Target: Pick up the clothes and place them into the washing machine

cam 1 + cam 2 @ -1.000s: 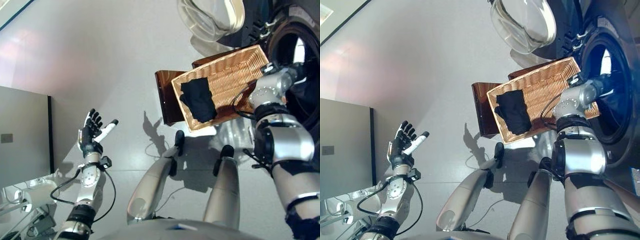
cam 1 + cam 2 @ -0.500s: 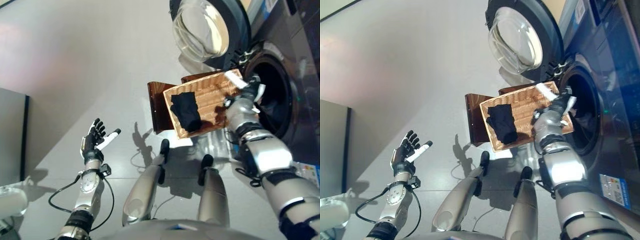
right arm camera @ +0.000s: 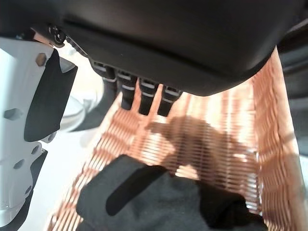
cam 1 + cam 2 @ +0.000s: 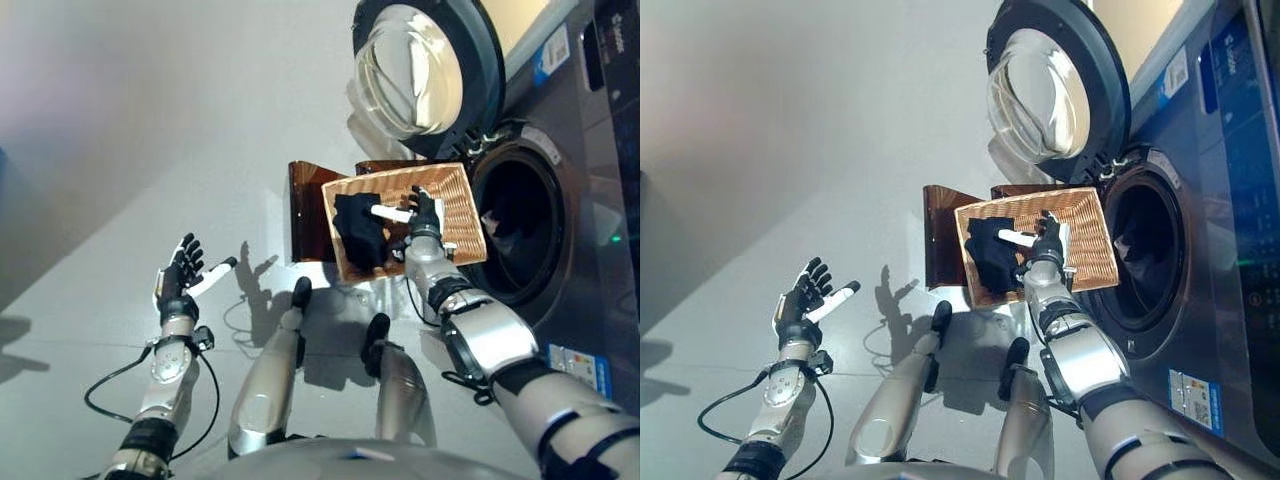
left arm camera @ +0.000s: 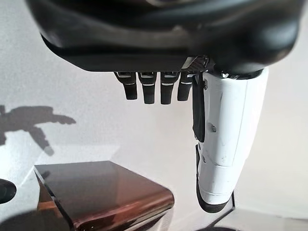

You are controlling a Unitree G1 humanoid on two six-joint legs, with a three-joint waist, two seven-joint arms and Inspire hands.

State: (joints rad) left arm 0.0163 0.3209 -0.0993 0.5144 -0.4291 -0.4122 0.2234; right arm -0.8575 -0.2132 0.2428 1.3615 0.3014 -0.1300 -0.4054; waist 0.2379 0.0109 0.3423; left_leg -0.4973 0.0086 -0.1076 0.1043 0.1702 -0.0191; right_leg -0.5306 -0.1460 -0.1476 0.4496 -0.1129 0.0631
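I expect the black cloth (image 4: 361,230) to come up in one piece and leave the basket empty when I lift it, as clear wicker (image 4: 456,208) surrounds the crumpled heap.
A black cloth (image 4: 358,228) lies crumpled at the near-left end of a wicker basket (image 4: 460,225). My right hand (image 4: 424,212) hovers open over the middle of the basket, its white thumb reaching toward the cloth and holding nothing. The right wrist view shows the cloth (image 3: 163,202) just past the straight fingers (image 3: 144,94), apart from them. The washing machine's drum (image 4: 515,235) gapes right of the basket, with something dark inside. Its round door (image 4: 415,70) is swung open. My left hand (image 4: 180,285) is raised open over the floor at the left, empty.
The basket rests on a brown glossy stool (image 4: 305,215), also seen in the left wrist view as the stool (image 5: 96,192). The washing machine's dark front (image 4: 1200,200) fills the right side. Grey floor (image 4: 150,150) spreads to the left.
The camera has shifted, bringing more of the washer into view. My right hand has drawn back from the drum's mouth to over the basket near the black cloth. The left hand stays raised.
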